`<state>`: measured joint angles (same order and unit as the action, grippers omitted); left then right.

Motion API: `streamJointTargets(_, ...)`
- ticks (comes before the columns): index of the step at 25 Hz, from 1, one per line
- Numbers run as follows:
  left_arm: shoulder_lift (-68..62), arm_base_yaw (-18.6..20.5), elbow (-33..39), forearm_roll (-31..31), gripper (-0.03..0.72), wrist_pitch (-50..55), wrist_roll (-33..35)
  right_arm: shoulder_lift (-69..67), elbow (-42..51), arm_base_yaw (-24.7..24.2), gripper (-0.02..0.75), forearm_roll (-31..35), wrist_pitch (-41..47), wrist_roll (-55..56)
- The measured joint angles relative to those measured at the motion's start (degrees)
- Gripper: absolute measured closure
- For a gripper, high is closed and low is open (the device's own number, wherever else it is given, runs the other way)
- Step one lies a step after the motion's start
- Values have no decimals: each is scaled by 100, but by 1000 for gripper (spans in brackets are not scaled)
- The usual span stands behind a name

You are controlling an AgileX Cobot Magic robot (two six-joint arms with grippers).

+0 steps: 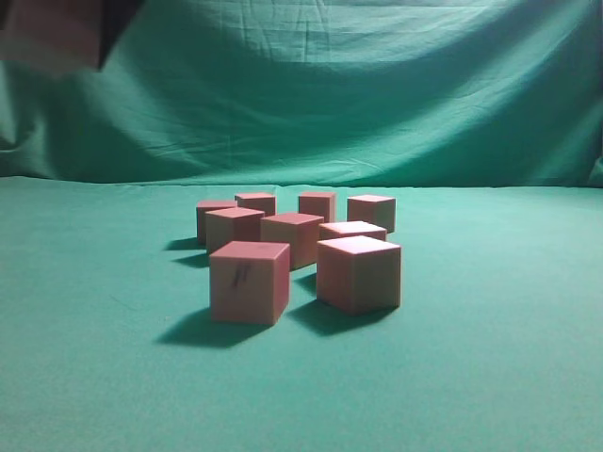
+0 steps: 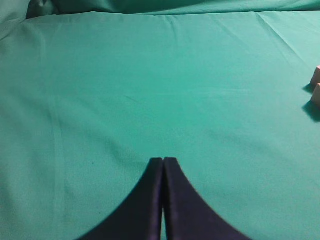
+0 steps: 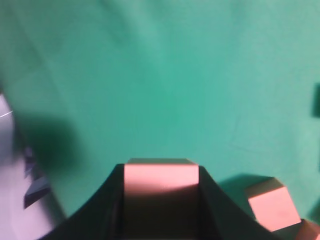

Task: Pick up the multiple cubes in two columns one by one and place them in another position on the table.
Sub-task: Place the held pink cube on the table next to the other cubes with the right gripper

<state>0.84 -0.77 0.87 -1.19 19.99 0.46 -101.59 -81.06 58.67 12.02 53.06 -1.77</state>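
Note:
The green cloth [image 1: 155, 297] by the smudged cube is open for the held cube [image 3: 161, 181], so I keep carrying it down with my right gripper until it rests there.
Several reddish-pink cubes stand bunched in two rough columns mid-table; the nearest left one [image 1: 249, 282] carries a dark smudge, and beside it is the nearest right one [image 1: 358, 273]. My right gripper [image 3: 161, 172] is shut on one cube [image 3: 161, 182], held clear above the green table [image 3: 165, 75]; another cube [image 3: 272, 205] lies below to its right. A blurred pink and dark shape [image 1: 52, 33] fills the exterior view's top left corner. My left gripper [image 2: 163, 160] is shut and empty over bare cloth, with two cube edges [image 2: 316, 94] at the far right.
A draped green backdrop [image 1: 311, 85] rises behind the table [image 1: 490, 358]. In the right wrist view a pale, cluttered area [image 3: 10, 165] shows beyond the cloth's left edge. Bare cloth lies left, right and in front of the cubes.

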Motion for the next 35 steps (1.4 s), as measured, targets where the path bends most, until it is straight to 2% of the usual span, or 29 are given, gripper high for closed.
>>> streamJointTargets(3,0,0,0,0,688,0,0,-168,0,26,478,-411,-118,390)
streamJointTargets(9,0,0,0,0,688,0,0,-502,0,301,478,-2149,-217,1785)
streamJointTargets(11,0,0,0,0,688,0,0,-635,0,340,478,-2446,-217,1994)
streamJointTargets(35,0,0,0,0,688,0,0,-1621,-284,345,478,-2750,-146,2629)
